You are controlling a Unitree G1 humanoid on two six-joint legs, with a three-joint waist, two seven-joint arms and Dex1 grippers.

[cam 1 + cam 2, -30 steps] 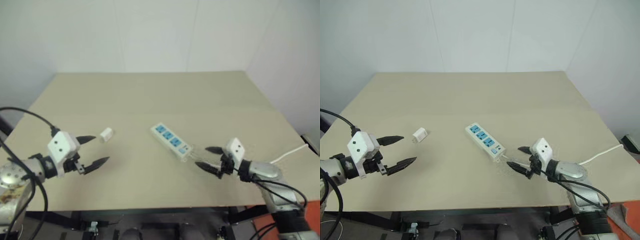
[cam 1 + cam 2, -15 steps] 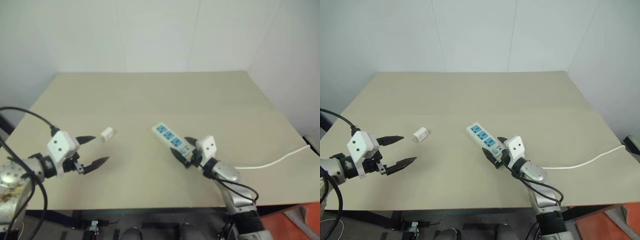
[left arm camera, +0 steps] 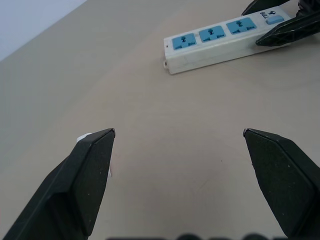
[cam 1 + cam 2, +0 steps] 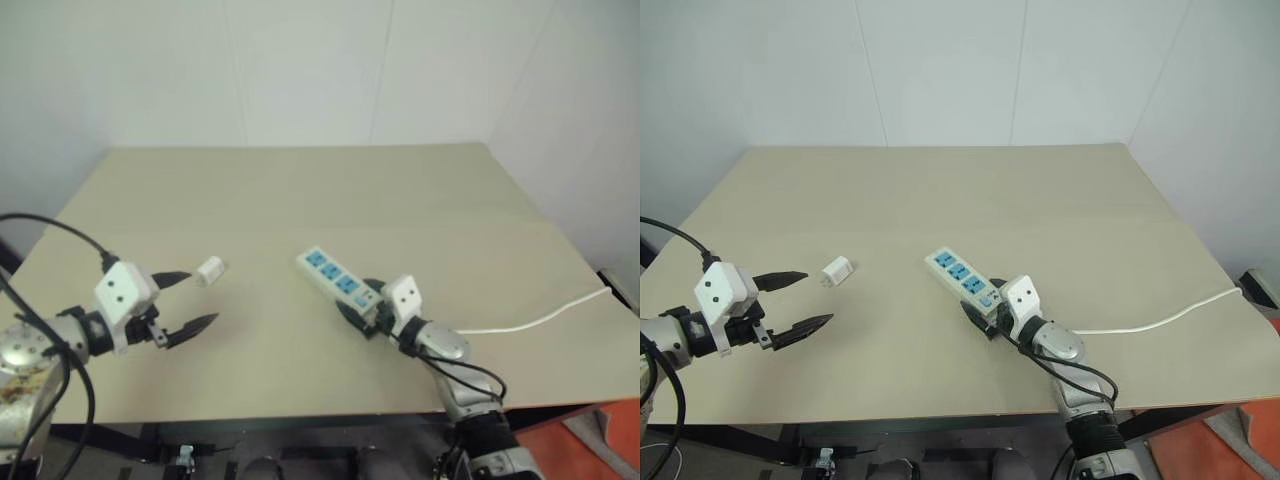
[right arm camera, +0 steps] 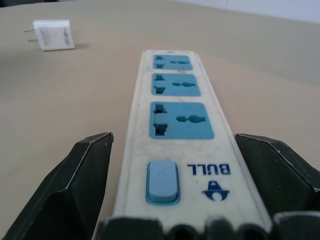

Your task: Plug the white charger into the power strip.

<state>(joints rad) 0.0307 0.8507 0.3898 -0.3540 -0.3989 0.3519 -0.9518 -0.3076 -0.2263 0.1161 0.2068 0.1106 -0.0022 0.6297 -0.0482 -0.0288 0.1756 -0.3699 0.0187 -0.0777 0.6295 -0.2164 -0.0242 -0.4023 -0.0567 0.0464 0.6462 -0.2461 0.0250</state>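
I expect the power strip (image 4: pixel 338 280) to swing around freely when I turn its end with the switch, because the thin white cord (image 4: pixel 545 318) lies in a loose curve.
The power strip (image 4: pixel 333 277), a long white bar with three blue sockets, lies slantwise at the table's middle. My right gripper (image 4: pixel 362 304) is open, and its black fingers (image 5: pixel 75 190) straddle the strip's switch end (image 5: pixel 162 182) with a small gap on each side. The white charger (image 4: pixel 210 270), a small cube, lies on the table to the strip's left, also seen at the upper left of the right wrist view (image 5: pixel 52 34). My left gripper (image 4: pixel 200 298) hovers open just in front of the charger, holding nothing. In the left wrist view the strip (image 3: pixel 220 40) lies beyond the open fingers (image 3: pixel 95 175).
A thin white cord (image 4: pixel 530 320) runs from the strip's near end to the table's right edge. The beige table (image 4: pixel 300 190) stretches far beyond both arms, with a white wall behind it.
My right gripper has moved left from beside the cord to the strip's switch end, where its fingers now stand on either side. The left gripper has not moved.
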